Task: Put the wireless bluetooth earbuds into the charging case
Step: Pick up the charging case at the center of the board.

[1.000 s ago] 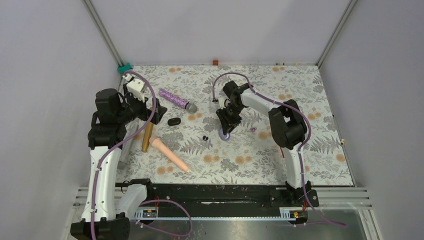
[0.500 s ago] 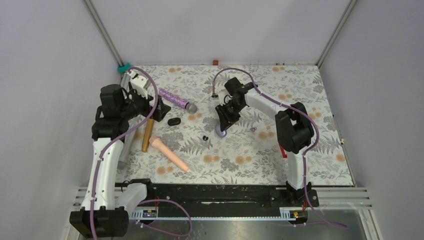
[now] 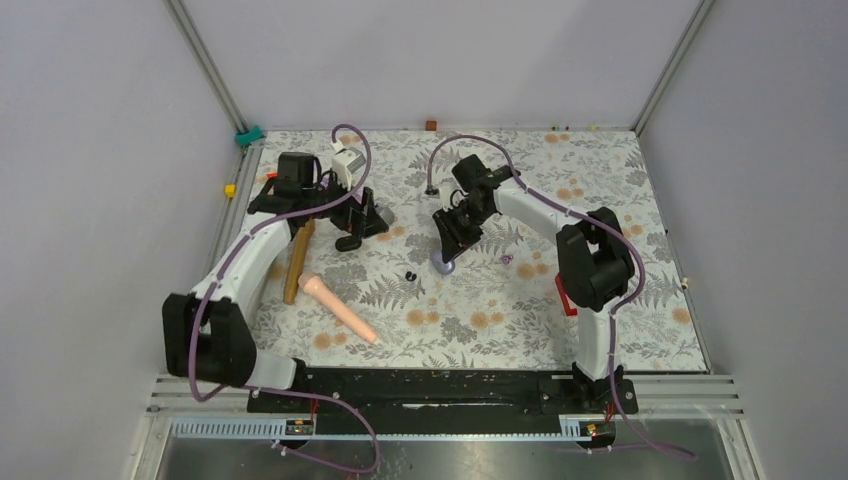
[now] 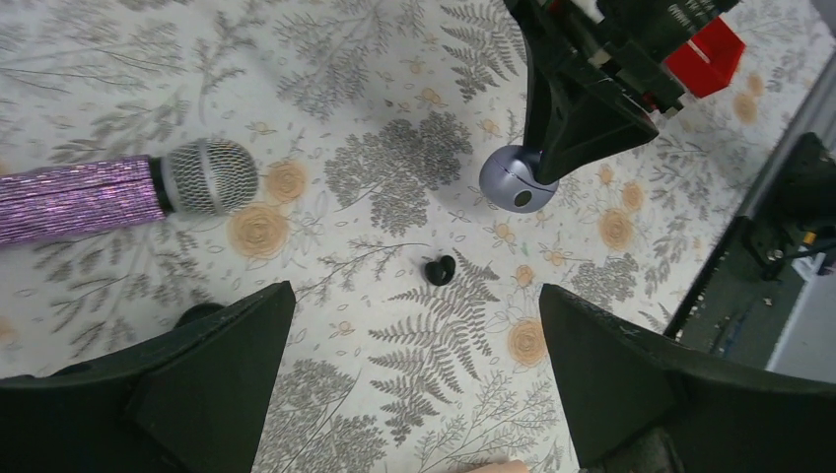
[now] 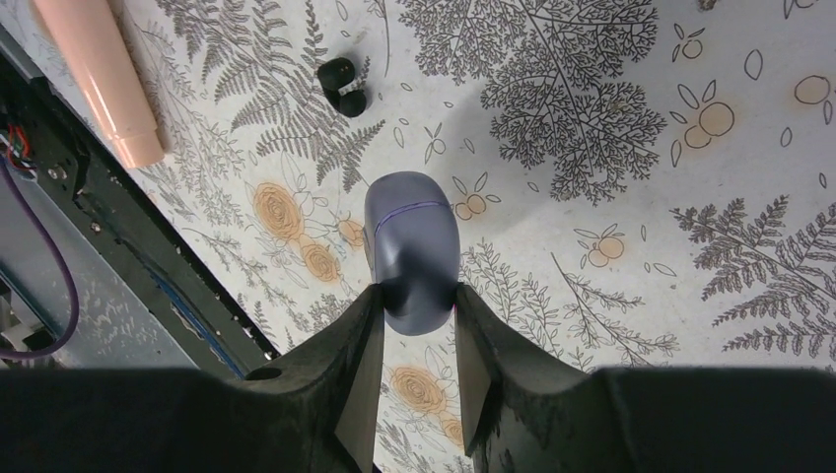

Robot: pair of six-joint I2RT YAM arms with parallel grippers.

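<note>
The charging case's loose end (image 3: 443,266) pokes out of the robot's right gripper, so the left gripper keeps moving, open, toward that end (image 4: 514,184) until its fingers surround it.
A rounded blue-grey charging case (image 5: 412,241) is held up above the flowered table, lid closed, with my right gripper (image 5: 419,296) shut on its near end. The top view shows the same case (image 3: 441,264) under the right gripper (image 3: 452,243). A glossy black earbud (image 3: 410,276) lies just left of it; it also shows in both wrist views (image 4: 440,269) (image 5: 342,85). A tiny purple earbud (image 3: 506,259) lies to the right of the case. My left gripper (image 3: 362,232) hangs wide open (image 4: 414,374) above the table, short of the black earbud, holding nothing.
A purple glitter microphone (image 4: 99,192), a gold microphone (image 3: 297,262) and a pink microphone (image 3: 338,308) lie on the left half. A black oval object (image 3: 348,243) sits by the left gripper. A red box (image 4: 705,54) lies beyond the right arm.
The left arm has swung from the left edge toward the table's middle, its gripper staying open. The right gripper has closed a little on the case and barely moved.
</note>
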